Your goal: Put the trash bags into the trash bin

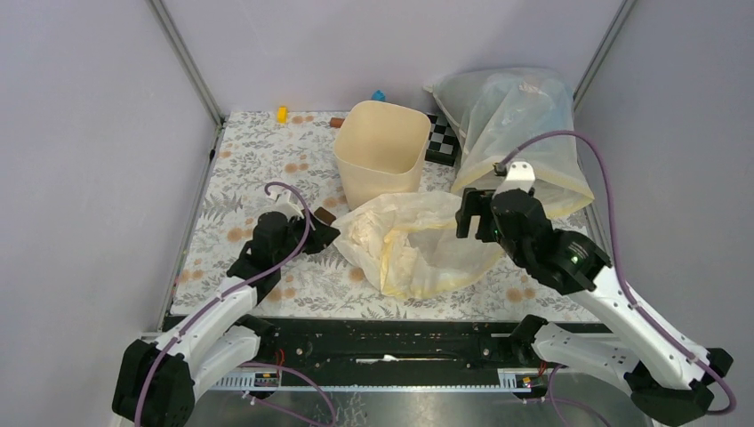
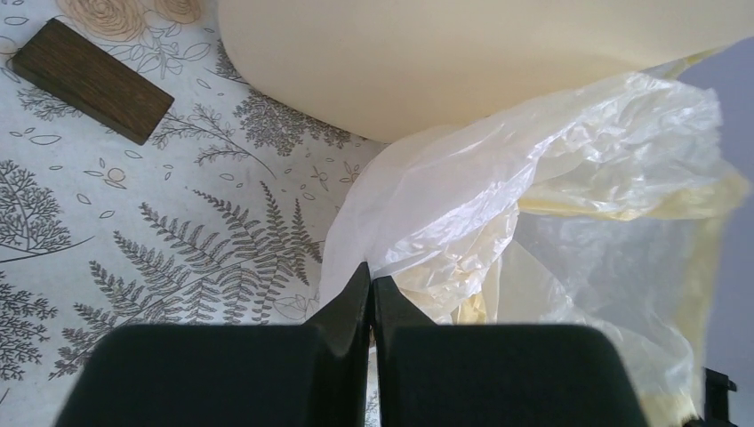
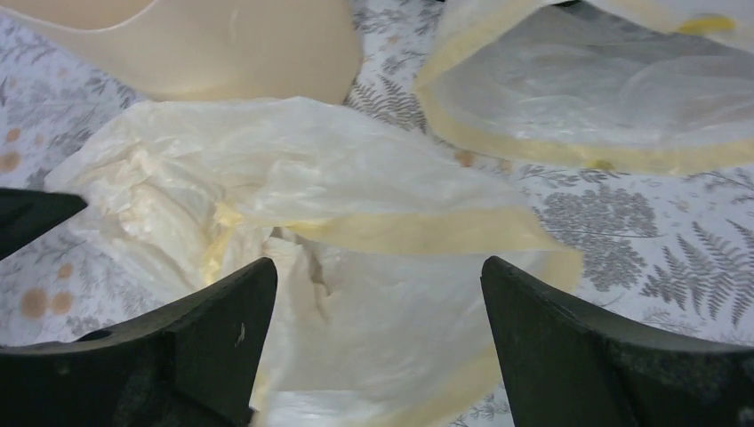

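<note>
I am about to lift the cream-yellow trash bag (image 1: 366, 237), which has a yellow band (image 1: 387, 256) around its loose opening, so the trash bag will open wide and hang below that band.
The cream-beige trash bin (image 1: 381, 151) stands upright, mouth open, at the middle back of the table; its wall shows in the left wrist view (image 2: 462, 62) and the right wrist view (image 3: 222, 53). The crinkly cream-yellow trash bag (image 1: 418, 245) lies spread just in front of it. My left gripper (image 1: 327, 234) is shut, its tips (image 2: 370, 271) pinched at the bag's (image 2: 498, 205) left edge. My right gripper (image 1: 476, 218) hovers open over the bag's right part; in the right wrist view it (image 3: 378, 265) straddles the bag (image 3: 293, 178) without touching it.
A bigger whitish-clear sack (image 1: 516, 133) bulges at the back right, also in the right wrist view (image 3: 605, 98). A dark wooden block (image 2: 93, 80) lies left of the bin. A checkered board (image 1: 440, 138) and small yellow (image 1: 282, 114) and blue (image 1: 379, 95) blocks lie by the back wall.
</note>
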Robot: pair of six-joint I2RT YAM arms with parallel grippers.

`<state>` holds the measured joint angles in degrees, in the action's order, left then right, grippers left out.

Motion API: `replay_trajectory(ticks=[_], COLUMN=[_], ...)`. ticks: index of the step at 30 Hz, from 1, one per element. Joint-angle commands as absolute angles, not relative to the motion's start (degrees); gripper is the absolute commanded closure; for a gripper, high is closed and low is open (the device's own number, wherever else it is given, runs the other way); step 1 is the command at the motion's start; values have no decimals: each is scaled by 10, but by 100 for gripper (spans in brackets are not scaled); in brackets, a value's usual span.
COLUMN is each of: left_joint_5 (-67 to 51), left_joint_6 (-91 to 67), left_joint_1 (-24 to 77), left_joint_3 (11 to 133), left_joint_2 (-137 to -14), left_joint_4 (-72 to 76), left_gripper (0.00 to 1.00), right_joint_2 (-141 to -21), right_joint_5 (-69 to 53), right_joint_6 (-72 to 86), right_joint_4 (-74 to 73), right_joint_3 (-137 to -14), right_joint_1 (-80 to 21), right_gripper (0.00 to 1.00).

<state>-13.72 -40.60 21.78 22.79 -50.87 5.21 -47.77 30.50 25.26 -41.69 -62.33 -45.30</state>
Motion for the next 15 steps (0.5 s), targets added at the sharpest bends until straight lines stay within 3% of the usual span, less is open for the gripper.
replay_trajectory(ticks=[1, 5, 9, 15], left_joint_5=[-161, -163, -173, -172], left_joint_6=[-414, -414, -419, -431], left_joint_1=[215, 215, 215, 215], left_joint_3=[224, 230, 243, 242], left_joint_2=[-488, -478, -473, -466], left_joint_4=[67, 55, 37, 38], left_gripper=[100, 100, 100, 100], right_joint_2=[-508, -522, -564, -541], right_joint_5=[231, 174, 172, 91], right_joint_6=[250, 225, 312, 529], right_joint_4=[-428, -399, -407, -186], right_joint_3=[-680, -682, -686, -508], right_joint_1=[-452, -451, -452, -453], right_gripper=[9, 15, 21, 23])
